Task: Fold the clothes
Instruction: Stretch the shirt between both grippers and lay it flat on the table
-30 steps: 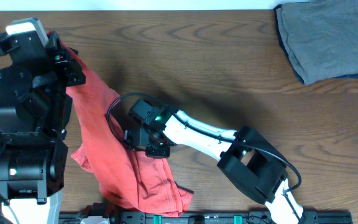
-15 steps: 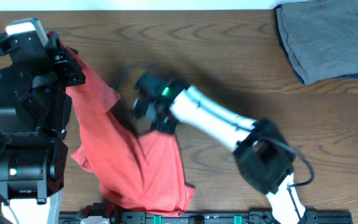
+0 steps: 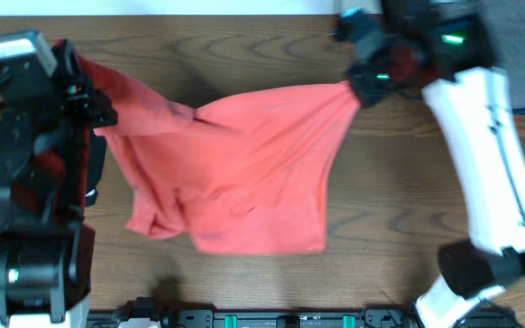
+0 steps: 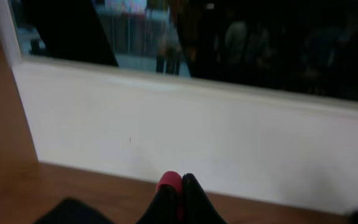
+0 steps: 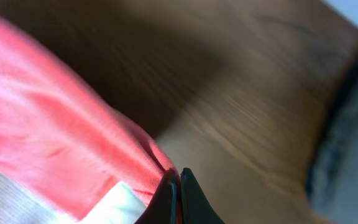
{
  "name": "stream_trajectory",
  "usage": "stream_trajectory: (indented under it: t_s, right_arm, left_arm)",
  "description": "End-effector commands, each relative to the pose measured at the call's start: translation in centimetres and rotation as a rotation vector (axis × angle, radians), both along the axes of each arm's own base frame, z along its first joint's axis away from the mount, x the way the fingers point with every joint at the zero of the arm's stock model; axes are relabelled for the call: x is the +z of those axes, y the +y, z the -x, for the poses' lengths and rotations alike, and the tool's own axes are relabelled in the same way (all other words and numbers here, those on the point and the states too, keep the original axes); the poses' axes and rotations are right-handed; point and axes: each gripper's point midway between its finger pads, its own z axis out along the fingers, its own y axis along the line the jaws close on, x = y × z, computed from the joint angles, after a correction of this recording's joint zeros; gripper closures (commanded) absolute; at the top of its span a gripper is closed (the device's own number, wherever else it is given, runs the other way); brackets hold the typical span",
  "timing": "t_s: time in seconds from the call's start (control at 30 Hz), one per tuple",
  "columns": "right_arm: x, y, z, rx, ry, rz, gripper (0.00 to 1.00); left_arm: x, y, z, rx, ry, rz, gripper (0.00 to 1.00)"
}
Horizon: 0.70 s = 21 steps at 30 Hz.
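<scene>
The coral-red T-shirt's lower corner [image 3: 159, 220] hangs bunched up. My left gripper and my right gripper should pull the T-shirt's top edge [image 3: 244, 98] tight and lay it down toward the wall.
The coral-red T-shirt [image 3: 244, 164] hangs stretched across the table between both arms, its plain side up; no lettering shows. My left gripper [image 3: 85, 87] is shut on its left edge at the far left, and the red cloth [image 4: 169, 182] shows pinched between the fingertips in the left wrist view. My right gripper [image 3: 363, 87] is shut on the shirt's right corner just right of the table's middle, towards the back, and the cloth [image 5: 61, 137] runs down to the closed fingertips in the right wrist view. A black garment [image 3: 94, 178] lies partly hidden under the left arm.
A folded grey garment [image 3: 518, 55] lies at the far right corner and also shows in the right wrist view [image 5: 350, 149]. The left arm's gripper and wrist fill the left side. A white wall [image 4: 197, 137] stands behind the table.
My right gripper has pulled the shirt's corner up and to the right, from the table's middle to just right of it, towards the back. The shirt has spread out wide. The left arm has moved slightly to the left.
</scene>
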Motion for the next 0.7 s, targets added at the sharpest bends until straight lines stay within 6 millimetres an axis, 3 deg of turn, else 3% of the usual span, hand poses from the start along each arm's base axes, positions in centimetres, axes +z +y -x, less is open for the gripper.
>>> stream_trajectory:
  t_s: [0.0, 0.3, 0.5, 0.67]
  right_arm:
    - [4.6, -3.3, 1.8, -0.111, -0.093, -0.053, 0.99]
    - [12.7, -9.3, 10.2, -0.280, -0.301, -0.110, 0.99]
    - [16.2, -12.3, 14.9, -0.389, -0.456, -0.099, 0.99]
    - [17.8, -13.2, 17.6, -0.432, -0.545, -0.092, 0.99]
  left_arm:
    - [3.1, 0.4, 3.0, 0.018, -0.106, -0.001, 0.94]
    - [7.7, 0.3, 11.9, 0.016, -0.319, 0.011, 0.94]
    - [10.5, 0.3, 18.6, 0.016, -0.472, 0.011, 0.94]
    - [13.0, 1.2, 22.3, 0.071, -0.566, 0.021, 0.94]
